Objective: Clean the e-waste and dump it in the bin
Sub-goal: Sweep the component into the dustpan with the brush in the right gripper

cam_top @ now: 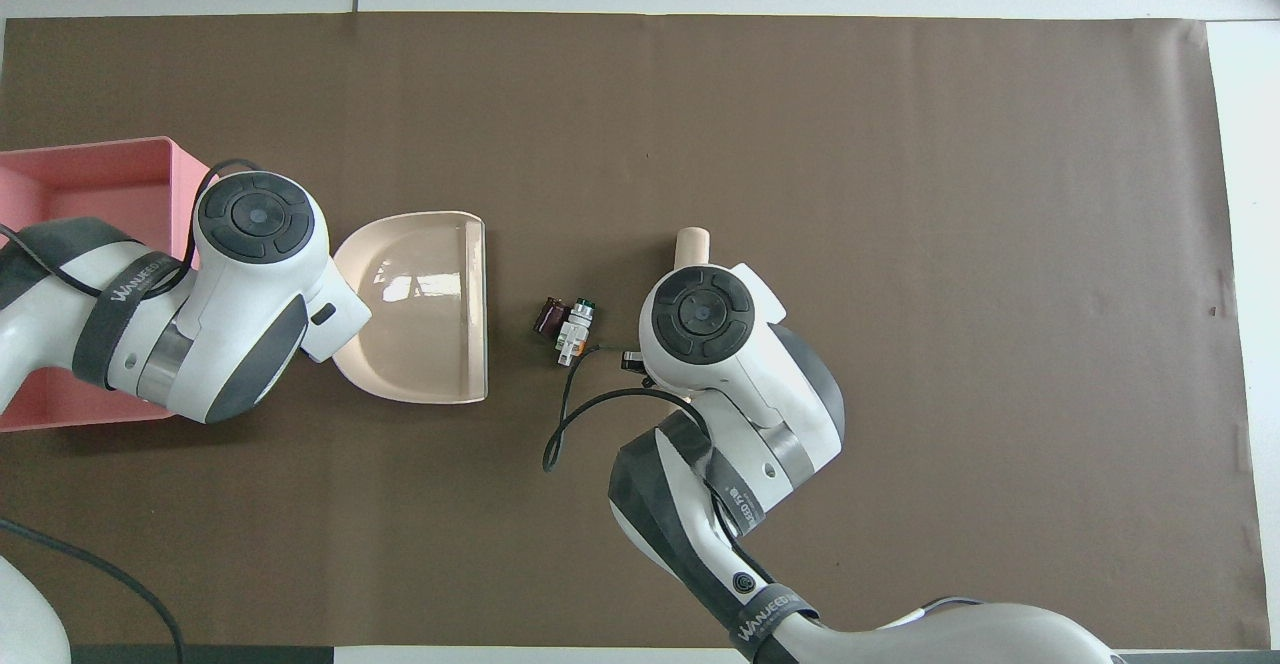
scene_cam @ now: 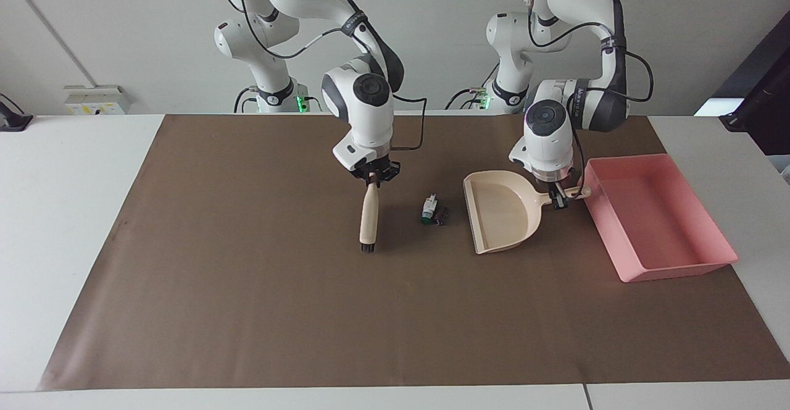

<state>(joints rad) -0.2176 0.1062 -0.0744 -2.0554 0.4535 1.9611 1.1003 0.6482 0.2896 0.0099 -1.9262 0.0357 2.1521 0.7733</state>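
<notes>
Next, my left gripper pushes the dustpan toward the e-waste (cam_top: 566, 329) while the brush sweeps, because a piece of mat lies between the dustpan's opening (cam_top: 483, 308) and the e-waste.
The e-waste lies on the brown mat: a white bit with green and orange marks (scene_cam: 428, 208) (cam_top: 573, 331) touching a dark purplish bit (scene_cam: 440, 215) (cam_top: 549, 317). My right gripper (scene_cam: 373, 178) is shut on a beige brush (scene_cam: 369, 215) that hangs bristles down over the mat, beside the e-waste toward the right arm's end. My left gripper (scene_cam: 557, 200) is shut on the handle of the beige dustpan (scene_cam: 503, 212) (cam_top: 420, 309), whose open mouth faces the e-waste a short gap away. The pink bin (scene_cam: 654, 215) (cam_top: 90, 179) stands beside the dustpan at the left arm's end.
The brown mat (scene_cam: 247, 305) covers most of the white table. In the overhead view both wrists hide their grippers, and only the brush's end (cam_top: 691, 244) shows past the right wrist.
</notes>
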